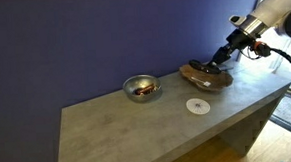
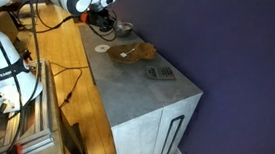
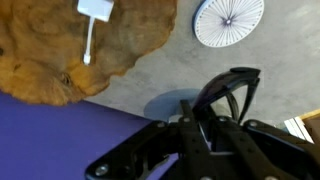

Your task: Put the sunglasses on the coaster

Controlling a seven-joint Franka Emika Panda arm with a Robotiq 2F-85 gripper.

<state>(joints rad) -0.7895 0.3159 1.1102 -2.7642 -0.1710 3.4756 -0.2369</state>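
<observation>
Next, my gripper swings back from the purple wall and brings the sunglasses (image 3: pixel 230 85) above the white disc (image 3: pixel 228 20) before lowering them, because they hang on the purple wall's side of the coaster.
The sunglasses (image 3: pixel 238 80) are a thin dark frame held in my gripper (image 3: pixel 205 128), which is shut on them. In an exterior view the gripper (image 1: pixel 217 59) hangs just above the brown wooden bowl (image 1: pixel 205 77). The coaster (image 1: pixel 197 106), a flat white disc, lies on the grey table in front of that bowl. It also shows in the wrist view (image 3: pixel 228 20) and in an exterior view (image 2: pixel 101 49). In the first exterior view the sunglasses are easy to make out.
A shiny metal bowl (image 1: pixel 141 87) with something brown inside stands beside the wooden bowl. A white adapter with a cable (image 3: pixel 94 12) lies in the wooden bowl (image 3: pixel 80 45). A purple wall runs behind the grey table (image 1: pixel 118 132). A wooden floor lies beneath the table.
</observation>
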